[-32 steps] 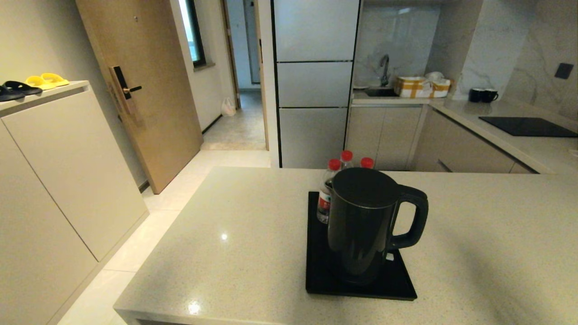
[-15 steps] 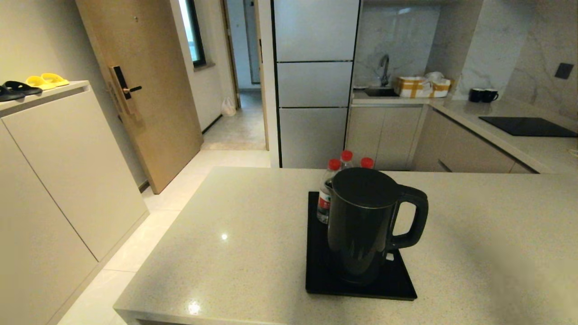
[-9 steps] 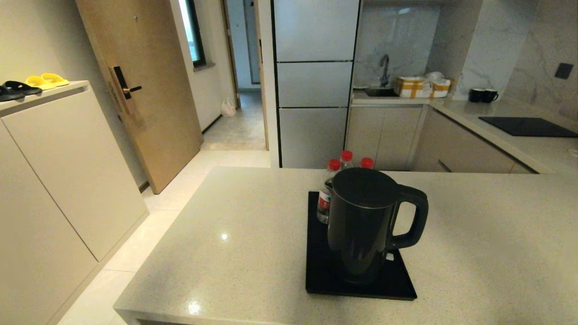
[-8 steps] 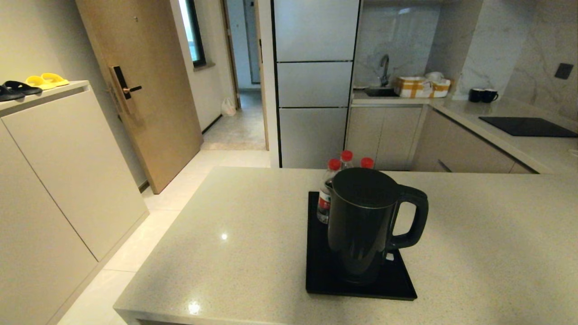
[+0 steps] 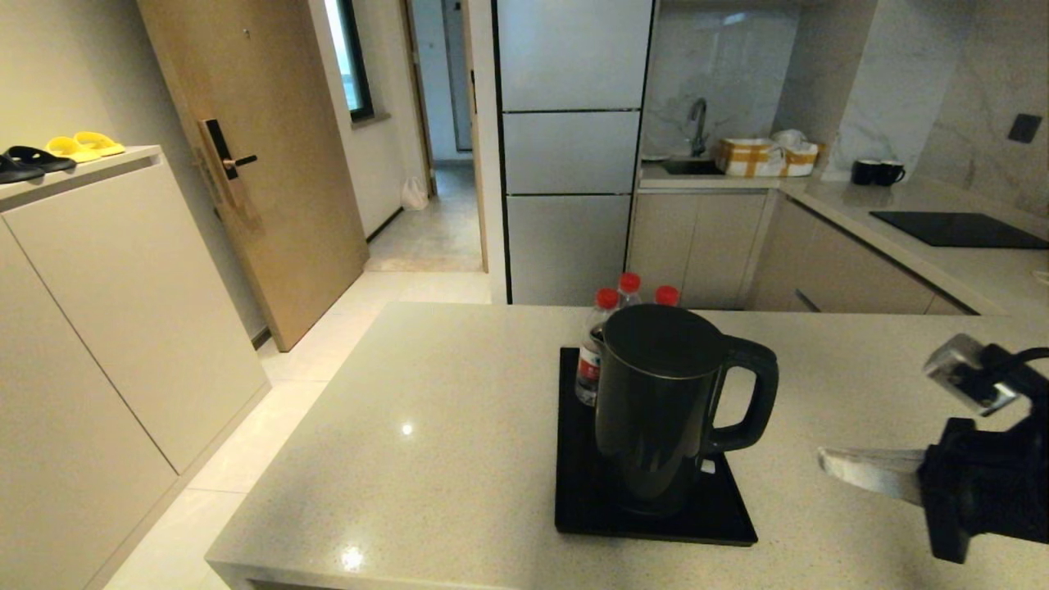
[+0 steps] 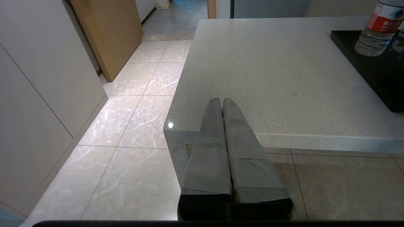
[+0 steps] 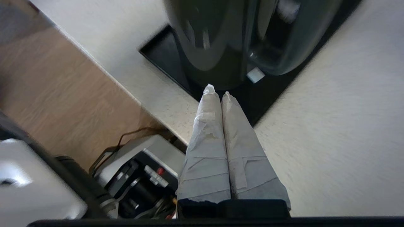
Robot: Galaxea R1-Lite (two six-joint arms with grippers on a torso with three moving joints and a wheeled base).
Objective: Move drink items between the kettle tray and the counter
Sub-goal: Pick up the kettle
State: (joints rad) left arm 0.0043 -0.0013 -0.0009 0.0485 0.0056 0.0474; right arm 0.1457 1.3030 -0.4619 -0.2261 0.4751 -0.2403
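Note:
The kettle's lower body (image 5: 649, 477) has my right gripper's shut fingers pointing at it, so next my right gripper goes up, opens and straddles the kettle's loop handle (image 5: 764, 393) before it lifts the kettle.
The matte black kettle (image 5: 660, 406) stands upright on the glossy black kettle tray (image 5: 590, 500), its loop handle (image 5: 750, 397) turned to the right. Both rest on the beige speckled counter (image 5: 442, 442). My right gripper (image 5: 824, 463) hovers over the counter to the right of the tray, shut and empty, tips aimed at the kettle's lower body. The right wrist view shows the kettle (image 7: 214, 34) just beyond the gripper (image 7: 217, 91) and the tray (image 7: 161, 53) under it. My left gripper (image 6: 221, 101) is shut and empty, low by the counter's near left corner.
Three red-capped water bottles (image 5: 627, 307) stand on the tray's far end behind the kettle; one bottle (image 6: 377, 30) appears in the left wrist view. A cream cabinet (image 5: 106, 311) with slippers (image 5: 49, 152) is at left. A black hob panel (image 5: 955, 229) lies far right.
My right arm has come into the head view from the lower right, reaching toward the kettle. The kettle, tray and bottles have not moved.

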